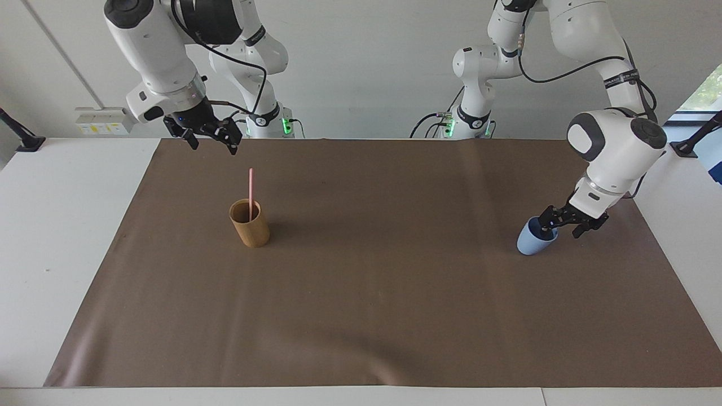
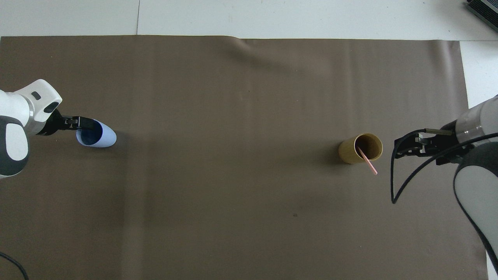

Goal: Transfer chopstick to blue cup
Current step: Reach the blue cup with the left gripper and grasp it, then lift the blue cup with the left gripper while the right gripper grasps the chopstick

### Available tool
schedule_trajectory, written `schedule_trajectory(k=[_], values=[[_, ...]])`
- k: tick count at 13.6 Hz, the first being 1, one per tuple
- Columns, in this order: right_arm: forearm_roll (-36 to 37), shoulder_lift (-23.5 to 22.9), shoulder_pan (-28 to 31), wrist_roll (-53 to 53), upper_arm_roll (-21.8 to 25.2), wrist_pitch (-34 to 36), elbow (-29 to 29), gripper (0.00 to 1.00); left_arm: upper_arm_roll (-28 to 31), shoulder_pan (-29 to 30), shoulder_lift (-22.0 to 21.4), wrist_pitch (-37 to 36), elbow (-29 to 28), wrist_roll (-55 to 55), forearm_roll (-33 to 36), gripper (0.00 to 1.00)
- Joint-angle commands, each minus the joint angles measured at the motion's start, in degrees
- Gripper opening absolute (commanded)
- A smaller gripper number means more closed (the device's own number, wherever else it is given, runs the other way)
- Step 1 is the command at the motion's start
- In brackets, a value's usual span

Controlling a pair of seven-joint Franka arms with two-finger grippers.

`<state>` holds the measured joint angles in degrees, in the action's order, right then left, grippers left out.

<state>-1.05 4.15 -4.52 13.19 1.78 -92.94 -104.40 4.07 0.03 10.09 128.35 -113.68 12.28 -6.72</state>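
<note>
The blue cup (image 2: pixel 107 137) is standing a long way from the chopstick. So next my right gripper pulls the chopstick out (image 1: pixel 251 175) while my left gripper brings the blue cup to the middle of the mat.
The pink chopstick (image 1: pixel 251 190) (image 2: pixel 368 161) stands in a tan cup (image 1: pixel 250 228) (image 2: pixel 352 151), its top leaning toward the robots. The blue cup (image 1: pixel 529 243) (image 2: pixel 104 138) stands upright toward the left arm's end of the mat. My left gripper (image 1: pixel 562 228) (image 2: pixel 86 123) is low at this cup and open. One finger dips inside the rim and the other hangs outside it, on the side toward the table's end. My right gripper (image 1: pixel 210 141) (image 2: pixel 399 148) hangs open in the air, over the mat beside the tan cup, well above the chopstick's top.
A brown mat (image 1: pixel 395 293) covers most of the white table (image 1: pixel 56 225). The two cups stand far apart on it. Both arm bases (image 1: pixel 265 121) rise at the robots' edge of the table.
</note>
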Motion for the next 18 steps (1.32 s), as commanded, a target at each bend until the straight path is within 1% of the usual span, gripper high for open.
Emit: schedule_trajectory(k=[1, 5, 7, 8, 9, 10, 12, 14, 15, 16, 17, 18], values=[[-3.24, -1.67, -1.0, 2.44, -0.11, -4.69, -3.01, 1.0, -0.29, 0.32, 0.02, 2.26, -1.46, 1.26, -1.28, 0.86], [-3.52, -6.34, -2.59, 3.69, -0.11, -5.14, -3.53, 1.0, -0.46, 0.05, 0.11, 2.17, -1.55, 1.7, -2.42, 0.81], [-3.61, -5.73, -2.51, 3.16, -0.11, -7.24, -6.15, 1.0, -0.55, -0.03, 2.29, 2.96, -1.46, 2.83, -3.38, 0.79], [-3.61, -5.47, -2.51, 3.16, -0.11, -7.16, -6.78, 1.0, -0.55, -0.03, 2.31, 2.96, -1.55, 3.01, -4.0, 0.75], [-3.61, -5.38, -2.51, 3.07, -0.11, -7.16, -7.48, 0.98, -0.46, -0.03, 2.31, 3.05, -1.64, 3.1, -4.09, 0.67], [-3.61, -5.38, -2.51, 2.37, -0.11, -7.16, -7.83, 0.85, -0.55, -0.03, 2.31, 3.05, -1.55, 3.1, -4.09, 0.58], [-3.61, -5.2, -2.51, 0.44, -0.11, -6.47, -8.45, 0.58, -0.46, 0.05, 2.31, 3.05, -1.55, 3.1, -4.09, 0.45], [-4.48, -5.2, -2.42, -0.18, -0.11, -5.59, -8.45, 0.28, -0.46, 0.14, 2.31, 2.96, -1.55, 3.1, -4.09, 0.23], [-4.75, -5.29, -2.16, -0.18, -0.11, -4.97, -8.02, 0.15, -0.46, 0.05, 2.31, 2.88, -1.37, 3.1, -4.09, 0.13], [-4.84, -5.46, -1.89, -0.18, -0.11, -4.62, -7.67, 0.01, -0.46, 0.14, 2.31, 2.87, -1.37, 3.1, -4.26, 0.06], [-4.93, -5.64, -1.89, -0.18, -0.11, -4.53, -7.4, 0.0, -0.46, 0.32, 2.31, 2.61, -1.03, 3.1, -4.27, 0.0], [-4.93, -5.9, -1.89, -0.18, -0.11, -4.35, -6.7, 0.0, -0.46, 0.32, 2.31, 2.44, -0.93, 3.1, -4.27, 0.0]])
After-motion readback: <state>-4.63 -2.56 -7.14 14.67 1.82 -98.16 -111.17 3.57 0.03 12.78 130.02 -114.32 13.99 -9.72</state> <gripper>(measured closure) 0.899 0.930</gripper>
